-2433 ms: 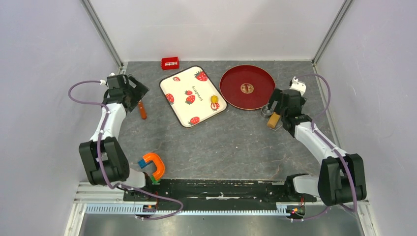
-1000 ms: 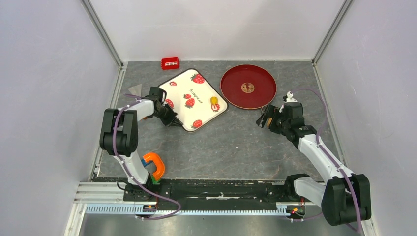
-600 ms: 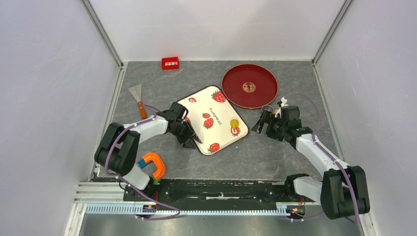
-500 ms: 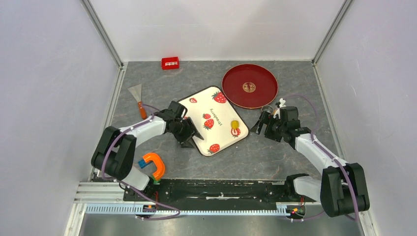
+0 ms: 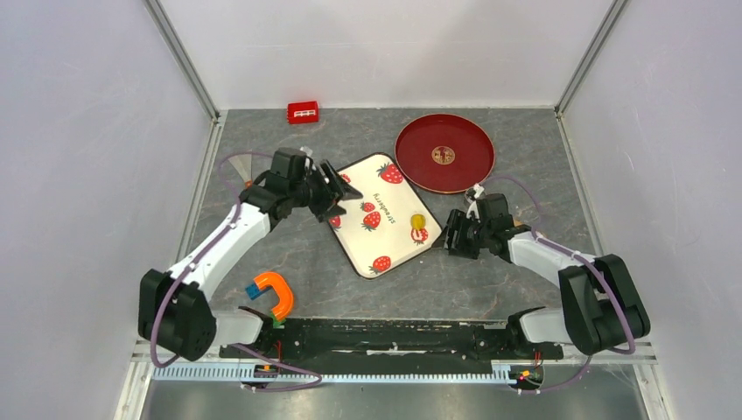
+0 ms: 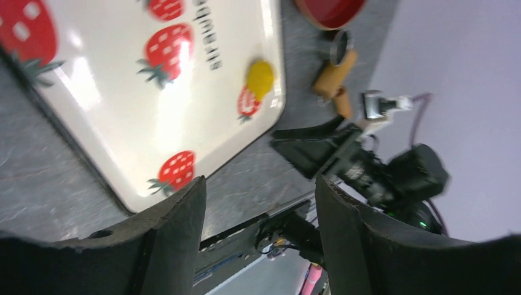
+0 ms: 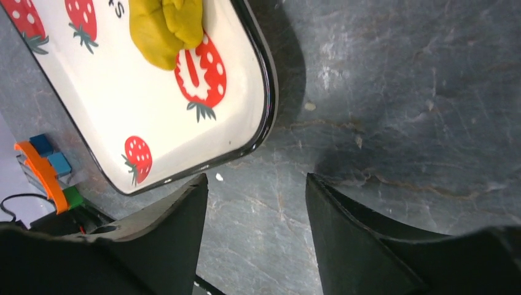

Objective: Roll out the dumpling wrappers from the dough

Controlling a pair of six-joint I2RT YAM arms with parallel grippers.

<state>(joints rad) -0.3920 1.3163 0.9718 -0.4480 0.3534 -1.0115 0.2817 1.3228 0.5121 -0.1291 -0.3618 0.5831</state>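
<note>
Next, I pull the tray (image 5: 385,219) back by its short edge (image 5: 360,162) with my right gripper and turn it straight before I work the dough, because it sits crooked between my grippers.
The dough (image 5: 418,220) is a small bright-yellow lump near the right corner of the strawberry-print tray (image 5: 385,249). It also shows in the left wrist view (image 6: 259,77) and the right wrist view (image 7: 166,24). No flat round wrapper is in view. My left gripper (image 5: 335,189) is open and empty over the tray's left corner (image 6: 259,181). My right gripper (image 5: 450,238) is open and empty, low over the table just right of the tray's right corner (image 7: 256,178). The tan wooden roller (image 6: 332,77) lies beyond the tray, beside a metal ring (image 6: 340,46).
The red plate (image 5: 444,153) sits behind the tray to the right. A red block (image 5: 303,112) is at the back. An orange clamp (image 5: 273,294) lies at the front left. Grey walls close in both sides.
The tray has been dragged forward and turned toward the table's middle. My left gripper has since left its left edge and risen to its left corner. My right gripper moved left toward the tray.
</note>
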